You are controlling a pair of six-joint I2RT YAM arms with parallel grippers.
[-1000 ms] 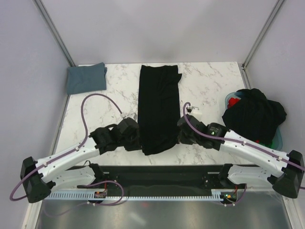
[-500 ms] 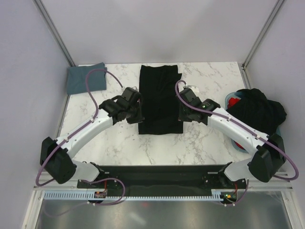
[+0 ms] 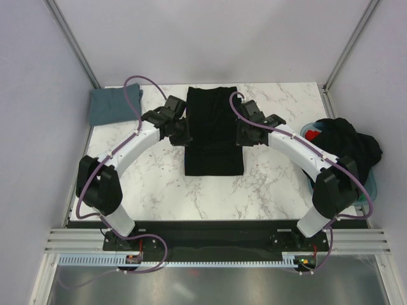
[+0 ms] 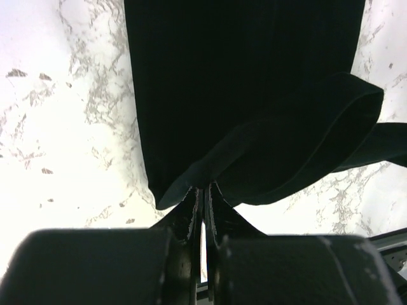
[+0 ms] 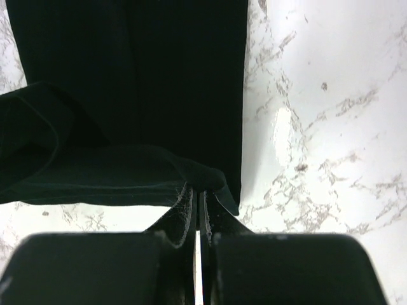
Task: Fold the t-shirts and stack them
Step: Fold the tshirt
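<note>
I should go on carrying the hem with my right gripper farther over the flat layer (image 5: pixel 191 89) beneath until I let go there, because the hem's corners line up with the black piece's side edges (image 5: pixel 241 140).
A black t-shirt (image 3: pixel 213 114) lies as a long strip in the middle of the marble table (image 3: pixel 280 184), its near part doubled back over itself. My left gripper (image 3: pixel 184 135) is shut on the left corner of the lifted hem (image 4: pixel 191 175), with the fabric bunched at the fingertips. My right gripper (image 3: pixel 240 135) is shut on the right corner (image 5: pixel 210 175). Both hold the hem a little above the layer beneath. A folded slate blue-grey t-shirt (image 3: pixel 114 105) rests at the far left. More t-shirts, black (image 3: pixel 346 149) and red (image 3: pixel 311 135), are heaped at the right.
The heap at the right sits in a light blue tub (image 3: pixel 372 183) near the table's right edge. Purple cables arch over both arms. Metal frame posts stand at the far corners, and a black rail runs along the near edge.
Both arms have carried the near hem of the black t-shirt away from their bases toward the far end. The strip now looks shorter, folded over itself.
</note>
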